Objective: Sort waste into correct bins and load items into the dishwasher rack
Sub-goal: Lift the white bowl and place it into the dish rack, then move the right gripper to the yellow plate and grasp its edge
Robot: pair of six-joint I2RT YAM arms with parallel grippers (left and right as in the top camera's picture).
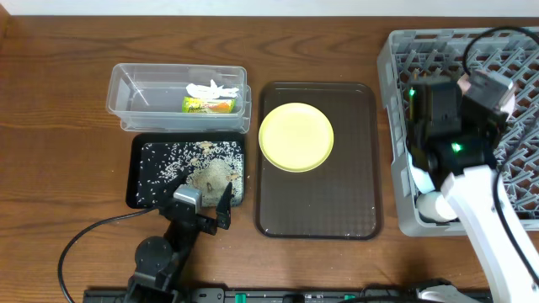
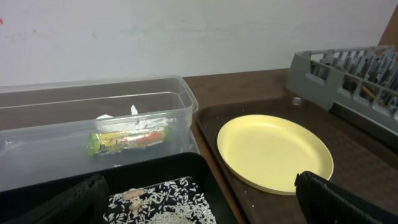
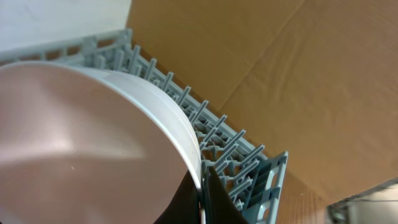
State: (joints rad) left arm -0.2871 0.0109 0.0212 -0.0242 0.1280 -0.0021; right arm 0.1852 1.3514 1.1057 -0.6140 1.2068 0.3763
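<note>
The white bowl (image 1: pixel 507 99) is on edge over the grey rack. My right gripper should move next toward the rack's pegs nearest the serving tray and let go there.
My right gripper (image 3: pixel 200 190) is shut on the rim of the white bowl (image 3: pixel 81 137) and holds it on edge over the back part of the grey dishwasher rack (image 1: pixel 396 101). The bowl also shows in the overhead view (image 1: pixel 430 207). My left gripper (image 1: pixel 206 199) is open and empty at the front edge of the black tray (image 1: pixel 135 181), which holds rice and food scraps (image 1: pixel 215 172). The clear tub (image 1: pixel 118 93) holds the green-and-orange wrapper (image 1: pixel 209 104) and white paper bits (image 1: pixel 210 87). The yellow-green plate (image 1: pixel 296 136) lies on the brown serving tray. The light blue bowl and chopsticks are partly visible in the rack.
The dark brown serving tray (image 1: pixel 354 194) lies between the black tray and the rack. The left arm's cable (image 1: pixel 84 240) loops over the table at the front left. A brown cardboard surface (image 3: pixel 311 74) lies beyond the rack in the right wrist view.
</note>
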